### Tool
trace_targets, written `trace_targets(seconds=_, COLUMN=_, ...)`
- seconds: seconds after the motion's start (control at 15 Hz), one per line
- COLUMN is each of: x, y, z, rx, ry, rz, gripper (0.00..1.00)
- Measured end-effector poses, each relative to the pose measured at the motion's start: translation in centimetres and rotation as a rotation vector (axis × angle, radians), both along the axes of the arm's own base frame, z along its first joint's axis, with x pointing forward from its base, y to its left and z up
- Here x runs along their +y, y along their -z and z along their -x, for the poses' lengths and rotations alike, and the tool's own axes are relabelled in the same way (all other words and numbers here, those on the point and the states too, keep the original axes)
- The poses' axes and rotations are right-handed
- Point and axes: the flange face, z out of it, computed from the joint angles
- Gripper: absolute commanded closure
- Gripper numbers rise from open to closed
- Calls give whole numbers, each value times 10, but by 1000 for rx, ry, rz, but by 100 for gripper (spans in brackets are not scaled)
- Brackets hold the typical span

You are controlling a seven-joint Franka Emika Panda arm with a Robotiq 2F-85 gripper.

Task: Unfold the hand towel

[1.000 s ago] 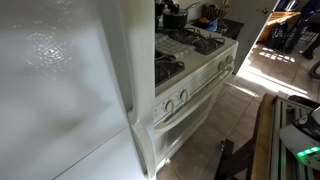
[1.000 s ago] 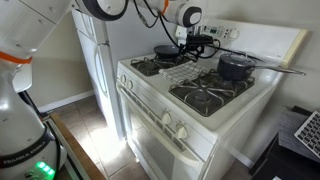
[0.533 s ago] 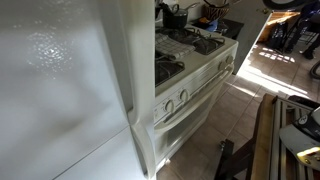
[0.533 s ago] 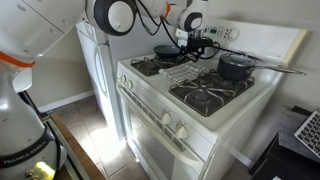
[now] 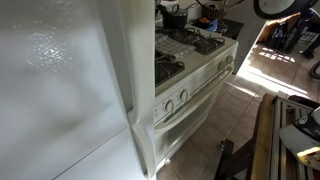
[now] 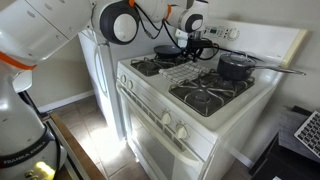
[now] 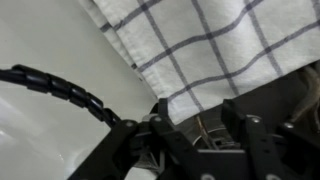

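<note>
My gripper needs to close on the hand towel [image 7: 196,84] at its back edge and pinch up a fold, because the hand towel's back edge [image 7: 204,106] lies between my gripper's fingertips.
The hand towel [image 6: 178,72], white with dark check lines, lies folded on the middle of the white stove top [image 6: 205,125] between the burners. In the wrist view the hand towel [image 7: 200,40] fills the upper part of the frame, and its edge is between my fingertips. My gripper [image 6: 194,46] hangs over the back end of the towel, near the rear burners. In the wrist view the gripper [image 7: 200,125] has its jaws apart with the towel's edge between them.
A black pot [image 6: 236,67] with a long handle sits on the back burner, and a dark pan [image 6: 165,49] on another rear burner. A white fridge [image 6: 95,60] stands beside the stove and fills the near side of an exterior view [image 5: 60,90]. Control knobs [image 6: 175,128] line the front.
The arm's upper joint has moved down in front of the fridge. The gripper stays almost in place over the back of the towel. The towel has not moved.
</note>
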Motion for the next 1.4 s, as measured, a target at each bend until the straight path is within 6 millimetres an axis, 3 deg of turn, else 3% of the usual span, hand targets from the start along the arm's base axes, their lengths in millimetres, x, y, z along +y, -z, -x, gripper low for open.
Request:
trace_targets(seconds=0.07, x=0, y=0, z=-1, rx=2, ry=-1, rz=-1, gripper=69)
trace_targets(seconds=0.13, x=-1, y=0, z=-1, rx=-1, ry=-1, rz=-2, gripper=39)
trace_targets(seconds=0.27, x=-1, y=2, z=-3, rx=-4, ry=-2, rz=-3, gripper=43)
trace_targets(seconds=0.67, x=3, y=2, z=-7, rx=-26, ry=-25, rz=-25, gripper=1)
trace_targets(seconds=0.73, x=4, y=2, z=-8, rx=-30, ry=-30, rz=-29, gripper=38)
trace_targets(seconds=0.87, x=4, y=3, z=-9, rx=-35, ry=-37, rz=-34, gripper=40)
trace_targets(seconds=1.13, x=1, y=3, z=-10, rx=-42, ry=-46, rz=-35, gripper=73)
trace_targets(seconds=1.4, x=1, y=6, z=-8, rx=-20, ry=-54, rz=-39, gripper=99)
